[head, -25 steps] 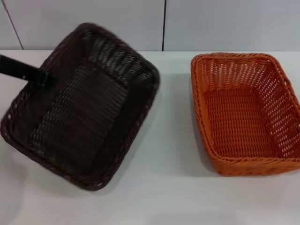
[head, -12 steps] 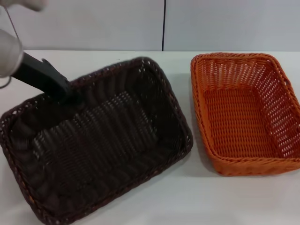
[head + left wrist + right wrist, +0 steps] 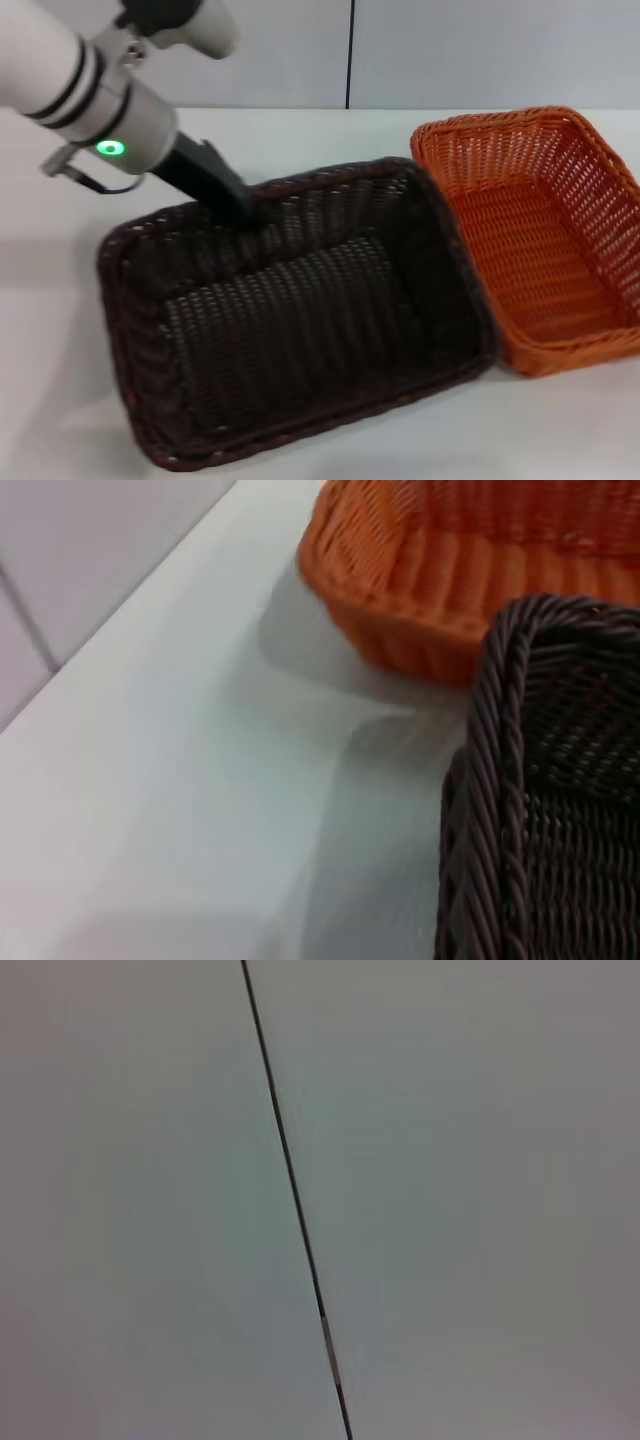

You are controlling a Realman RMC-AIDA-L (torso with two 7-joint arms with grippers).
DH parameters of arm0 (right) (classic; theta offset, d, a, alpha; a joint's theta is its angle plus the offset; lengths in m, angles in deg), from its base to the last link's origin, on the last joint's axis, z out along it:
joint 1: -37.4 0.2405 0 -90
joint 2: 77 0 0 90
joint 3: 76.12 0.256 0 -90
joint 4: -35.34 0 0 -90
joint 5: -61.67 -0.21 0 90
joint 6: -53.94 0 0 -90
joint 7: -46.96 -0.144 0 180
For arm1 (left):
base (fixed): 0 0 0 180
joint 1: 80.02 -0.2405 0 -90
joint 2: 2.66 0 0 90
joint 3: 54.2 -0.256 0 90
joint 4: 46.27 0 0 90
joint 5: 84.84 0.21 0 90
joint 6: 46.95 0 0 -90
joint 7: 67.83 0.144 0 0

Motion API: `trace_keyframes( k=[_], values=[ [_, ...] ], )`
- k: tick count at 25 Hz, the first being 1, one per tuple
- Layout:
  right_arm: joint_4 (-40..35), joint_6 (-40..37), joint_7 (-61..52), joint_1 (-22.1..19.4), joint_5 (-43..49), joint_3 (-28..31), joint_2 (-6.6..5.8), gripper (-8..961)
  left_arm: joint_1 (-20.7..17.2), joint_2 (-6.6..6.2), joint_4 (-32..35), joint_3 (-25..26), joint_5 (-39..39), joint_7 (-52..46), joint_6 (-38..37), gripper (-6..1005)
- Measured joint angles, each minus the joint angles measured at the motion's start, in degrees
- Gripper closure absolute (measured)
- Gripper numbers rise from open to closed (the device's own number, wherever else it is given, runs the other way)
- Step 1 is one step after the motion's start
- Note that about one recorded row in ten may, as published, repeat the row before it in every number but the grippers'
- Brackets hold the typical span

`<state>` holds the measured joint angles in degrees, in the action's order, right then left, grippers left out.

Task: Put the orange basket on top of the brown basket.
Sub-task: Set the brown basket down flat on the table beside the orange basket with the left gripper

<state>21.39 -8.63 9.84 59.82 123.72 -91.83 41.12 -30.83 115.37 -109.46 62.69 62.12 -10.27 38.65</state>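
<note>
The brown basket's corner (image 3: pixel 488 362) sits against the orange basket (image 3: pixel 625 298), so my left gripper should release the brown basket's far rim and my right gripper should draw the orange basket clear.
The brown basket (image 3: pixel 300 330) fills the middle of the head view, slightly tilted, with its right corner against the orange basket (image 3: pixel 540 230) at the right. My left gripper (image 3: pixel 243 210) reaches in from the upper left and is shut on the brown basket's far rim. The left wrist view shows the brown basket's braided rim (image 3: pixel 500 760) close up and the orange basket (image 3: pixel 470 570) just beyond it. My right gripper is out of view; its wrist view shows only a wall.
Both baskets are on a white table (image 3: pixel 330 135) that ends at a pale tiled wall (image 3: pixel 450 50) behind. The table surface (image 3: pixel 200 780) shows beside the baskets in the left wrist view.
The left arm has carried the brown basket to the right, up against the orange basket. The orange basket has turned slightly. More of the left arm is in view.
</note>
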Motion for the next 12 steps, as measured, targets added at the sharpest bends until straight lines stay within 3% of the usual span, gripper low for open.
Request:
trace_keyframes(
  k=[6,11,12],
  values=[
    [0.3,0.0,0.0,-0.6,0.0,1.4,0.13,442,3.5,-0.08,6.3,-1.9,-1.0,-0.5,-0.6,773],
    [0.5,0.0,0.3,-0.9,0.0,2.2,0.17,444,3.5,-0.08,6.3,-1.9,-1.0,-0.5,-0.6,761],
    [0.5,0.0,0.3,-0.9,0.0,2.2,0.17,445,3.8,-0.08,5.6,-2.9,-0.7,-4.0,-0.1,759]
  ],
)
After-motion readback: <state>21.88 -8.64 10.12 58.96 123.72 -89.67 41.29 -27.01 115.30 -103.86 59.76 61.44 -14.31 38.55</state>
